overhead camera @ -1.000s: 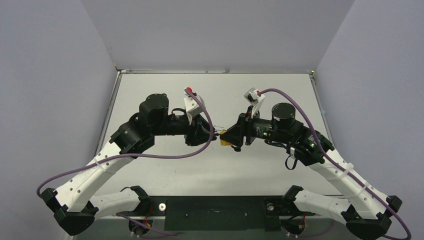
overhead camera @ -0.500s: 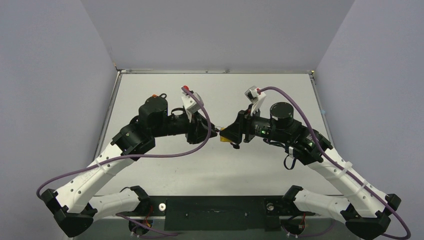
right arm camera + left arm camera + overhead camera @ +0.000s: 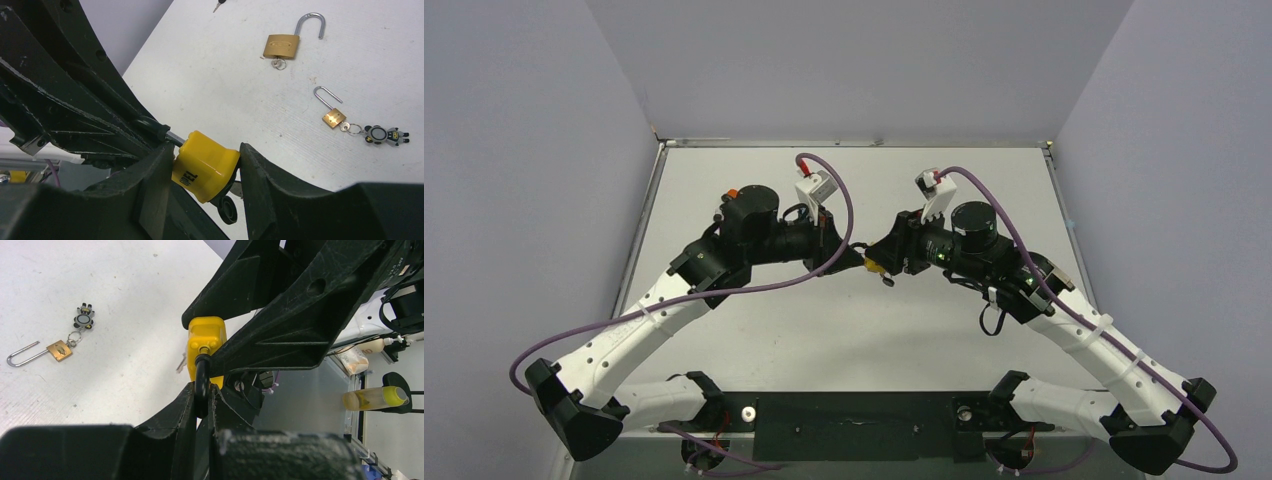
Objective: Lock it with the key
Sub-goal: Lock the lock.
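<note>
The yellow body is tilted in the robot's right gripper, so the left gripper should take hold of the black shackle again, and then the right gripper should grip the body straighter.
A yellow padlock is held in the air between both grippers at the table's middle. My left gripper is shut on its black shackle, below the yellow body. My right gripper is shut on the yellow body, one finger on each side. The shackle runs from the body into the left gripper's fingers. A black-headed key sticks out of the bottom of the body and shows as a dark spot in the top view.
A small brass padlock with an open shackle and a robot-figure keyring lies on the table; it also shows in the left wrist view. A bigger open brass padlock lies further off. Bottles stand beyond the table's edge.
</note>
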